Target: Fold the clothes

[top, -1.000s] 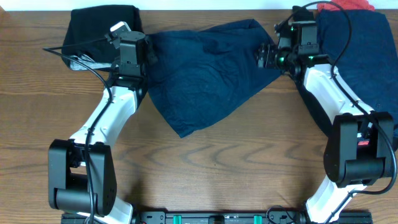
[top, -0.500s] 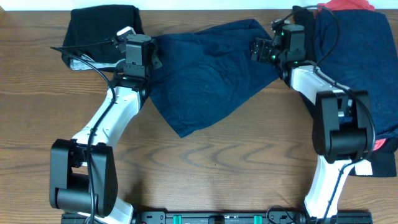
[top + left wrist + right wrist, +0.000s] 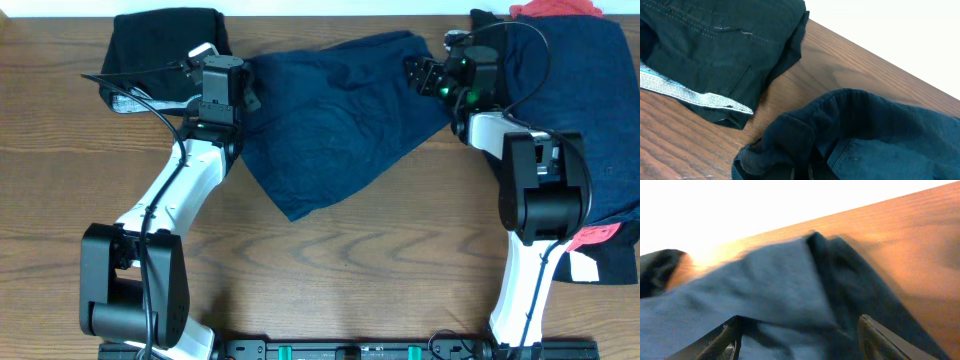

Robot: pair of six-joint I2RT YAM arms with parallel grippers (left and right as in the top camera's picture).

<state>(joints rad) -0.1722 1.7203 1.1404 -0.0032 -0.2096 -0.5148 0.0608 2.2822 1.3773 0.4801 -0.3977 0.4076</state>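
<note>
The navy shirt is lying crooked and its bunched corner is in my left gripper, so next my left gripper opens and grabs the shirt's corner pointing toward the front.
A plain navy shirt of the clothes lies spread across the middle of the table, one corner pointing toward the front. My left gripper is shut on its bunched left corner; in the left wrist view the navy fabric covers the jaws of the left gripper. My right gripper sits at the shirt's back right corner. In the right wrist view its fingers stand wide apart, open, with the navy cloth lying between them.
A folded black garment with a pale label strip lies at the back left, close to the left gripper. A heap of navy clothes with a red piece fills the right side. The table's back edge runs just past the right gripper.
The right arm has swung toward the back and its gripper has shifted up and left along the shirt's back right corner. The left gripper sank slightly, still holding its corner.
</note>
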